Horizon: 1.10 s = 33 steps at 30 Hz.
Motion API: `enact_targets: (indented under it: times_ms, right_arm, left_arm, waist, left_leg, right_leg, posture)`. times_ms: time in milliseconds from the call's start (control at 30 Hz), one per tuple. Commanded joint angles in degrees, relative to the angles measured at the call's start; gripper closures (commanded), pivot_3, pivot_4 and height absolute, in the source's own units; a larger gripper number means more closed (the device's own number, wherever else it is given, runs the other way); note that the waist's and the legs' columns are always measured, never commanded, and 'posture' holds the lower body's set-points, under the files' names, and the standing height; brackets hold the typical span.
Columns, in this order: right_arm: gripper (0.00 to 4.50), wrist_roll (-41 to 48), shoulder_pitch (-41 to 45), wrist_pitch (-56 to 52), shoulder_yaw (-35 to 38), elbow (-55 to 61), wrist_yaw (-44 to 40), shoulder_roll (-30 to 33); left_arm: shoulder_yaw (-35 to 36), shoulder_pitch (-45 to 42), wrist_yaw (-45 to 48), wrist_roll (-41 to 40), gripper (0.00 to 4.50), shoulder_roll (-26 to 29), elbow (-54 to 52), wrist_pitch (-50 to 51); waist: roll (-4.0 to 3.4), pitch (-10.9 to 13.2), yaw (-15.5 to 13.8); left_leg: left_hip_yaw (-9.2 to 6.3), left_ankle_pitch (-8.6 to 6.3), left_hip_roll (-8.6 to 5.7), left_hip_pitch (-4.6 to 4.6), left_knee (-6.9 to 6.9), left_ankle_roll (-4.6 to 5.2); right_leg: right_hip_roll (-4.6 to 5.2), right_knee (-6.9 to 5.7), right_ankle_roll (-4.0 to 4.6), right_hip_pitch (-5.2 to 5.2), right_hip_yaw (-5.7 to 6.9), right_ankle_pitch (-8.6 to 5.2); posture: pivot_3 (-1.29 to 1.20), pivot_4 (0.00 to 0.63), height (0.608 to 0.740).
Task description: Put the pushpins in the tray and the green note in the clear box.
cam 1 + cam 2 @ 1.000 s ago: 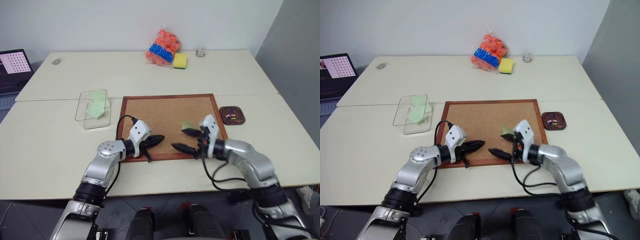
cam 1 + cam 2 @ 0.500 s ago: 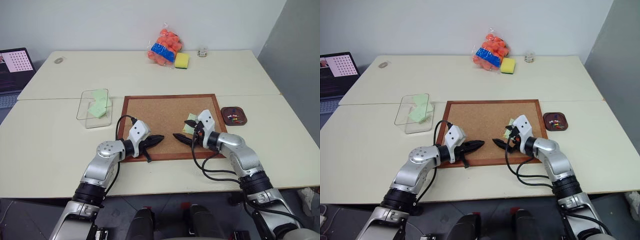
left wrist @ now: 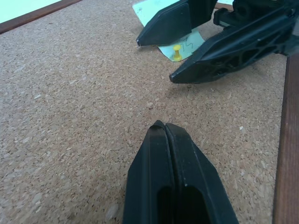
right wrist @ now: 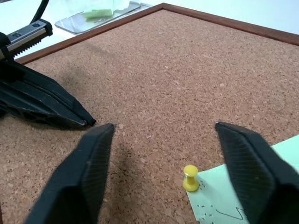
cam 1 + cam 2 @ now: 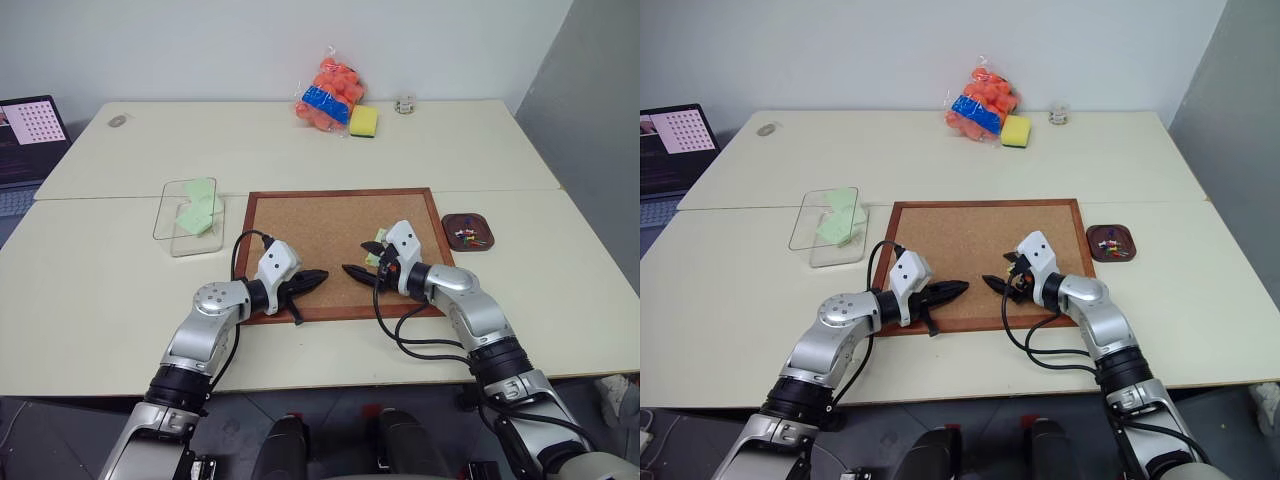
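The green note will come up together with the yellow pushpin (image 4: 190, 178) when I lift, because the pushpin stands through the corner of the green note (image 4: 212, 198).
On the wood-framed corkboard (image 5: 320, 215) a green note (image 4: 236, 198) lies pinned by a yellow pushpin (image 4: 190, 178). My right gripper (image 4: 164, 125) is open and low over the board. The pin stands between its fingers, with neither one touching it. The arm hides most of the note (image 5: 379, 238) in the head views. My left gripper (image 5: 318, 275) is shut and empty, its tips (image 3: 163, 128) resting near the board's front edge, facing the right gripper (image 3: 155, 60). The brown tray (image 5: 444, 228) to the right holds several pushpins (image 5: 468, 236). The clear box (image 5: 186, 246) to the left holds green notes.
At the table's far side lie a bag of orange items (image 5: 327, 95), a yellow sponge (image 5: 361, 121) and a small jar (image 5: 403, 103). A laptop (image 5: 25, 130) sits at the far left. Black cables loop from both wrists over the front edge.
My right gripper has moved forward and inward over the note, closer to the left gripper's tips. The left arm has stayed still.
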<state>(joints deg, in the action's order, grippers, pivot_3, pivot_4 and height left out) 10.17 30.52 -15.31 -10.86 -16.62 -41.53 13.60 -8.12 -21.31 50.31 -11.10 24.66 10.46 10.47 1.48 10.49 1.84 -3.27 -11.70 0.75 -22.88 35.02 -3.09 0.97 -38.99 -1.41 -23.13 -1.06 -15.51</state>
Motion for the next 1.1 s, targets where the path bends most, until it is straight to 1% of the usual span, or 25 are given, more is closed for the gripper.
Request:
enact_targets:
  times_ms: [33, 67, 167, 300, 333, 467, 667, 933, 1100]
  right_arm:
    - [1.95, -0.2, 0.5, 1.3, 0.4, 0.9, -0.6, -0.1]
    - [2.10, -0.2, 0.5, 1.2, 0.4, 0.9, -0.6, -0.1]
    - [2.82, -0.3, 0.4, 1.1, 0.5, 0.7, -0.5, 0.0]
    - [3.57, -0.6, 0.4, 1.1, 0.6, 0.3, 0.0, -0.1]
    - [3.68, -0.8, 0.4, 1.2, 0.6, 0.3, 0.1, -0.1]
    - [4.47, -1.2, 0.3, 1.4, 0.6, 0.2, 0.2, -0.2]
    - [4.47, -1.6, 0.7, 1.8, 1.2, -0.2, 0.8, -0.6]
    - [4.47, 3.9, 0.7, -1.4, 5.8, 7.2, 0.9, -1.7]
    - [4.47, 5.9, 0.9, -4.6, 7.2, 11.5, 1.5, -0.8]
  left_arm:
    - [0.3, 0.9, -0.6, 0.9, 4.50, 0.6, -0.5, 0.2]
    - [0.3, 0.9, -0.6, 0.8, 4.50, 0.6, -0.6, 0.2]
    - [0.3, 1.0, -0.7, 0.8, 4.50, 0.7, -0.7, 0.3]
    - [0.2, 1.0, -0.7, 0.8, 4.50, 0.7, -0.7, 0.3]
    - [0.1, 1.0, -0.7, 0.9, 4.50, 0.7, -0.8, 0.3]
    - [0.1, 1.0, -0.7, 0.9, 4.50, 0.7, -0.8, 0.3]
    - [0.1, 1.0, -0.7, 0.8, 4.50, 0.6, -0.8, 0.3]
    - [0.1, 1.4, -0.8, 0.6, 4.50, 0.6, -1.3, 0.6]
    - [0.0, 1.7, -0.8, 0.5, 4.50, 0.5, -1.3, 0.5]
  waist:
    - [0.00, 0.0, 0.0]
    - [0.00, 0.0, 0.0]
    - [0.00, 0.0, 0.0]
    - [0.00, 0.0, 0.0]
    - [0.00, 0.0, 0.0]
    - [0.00, 0.0, 0.0]
    - [0.00, 0.0, 0.1]
    - [-0.01, 0.0, 0.1]
    - [0.00, 0.0, 0.1]
  left_leg:
    - [0.00, 0.00, 0.00, 0.00, 0.00, 0.00]
    - [0.00, 0.00, 0.00, 0.00, 0.00, 0.00]
    - [0.00, 0.00, 0.00, 0.00, 0.00, 0.00]
    - [0.00, 0.00, 0.00, 0.00, 0.00, 0.00]
    - [0.00, 0.00, 0.00, 0.00, 0.00, 0.00]
    - [0.00, 0.00, 0.00, 0.00, 0.00, 0.00]
    - [0.01, 0.00, 0.01, 0.01, -0.01, 0.00]
    - [0.01, 0.00, 0.01, -0.01, -0.01, 0.00]
    - [0.00, 0.00, 0.01, 0.00, -0.01, 0.00]
  right_leg:
    - [0.00, 0.00, -0.01, 0.00, -0.01, 0.00]
    - [0.00, 0.00, 0.00, 0.00, 0.00, 0.00]
    - [0.00, 0.00, 0.00, 0.00, 0.00, 0.00]
    - [0.00, 0.00, 0.00, 0.00, -0.01, 0.00]
    - [0.00, 0.00, -0.01, 0.00, 0.00, 0.00]
    - [0.00, 0.00, 0.00, 0.00, 0.00, 0.00]
    - [0.00, 0.00, 0.00, 0.00, -0.01, 0.00]
    - [0.00, 0.00, 0.07, -0.01, -0.01, 0.04]
    - [0.00, -0.01, 0.06, -0.01, 0.00, 0.03]
  posture:
    - [0.00, 0.150, 0.740]
    - [0.00, 0.150, 0.740]
    - [0.00, 0.150, 0.740]
    - [0.00, 0.150, 0.740]
    - [0.00, 0.150, 0.740]
    - [0.00, 0.150, 0.740]
    - [0.00, 0.150, 0.740]
    - [0.00, 0.150, 0.740]
    - [0.00, 0.150, 0.740]
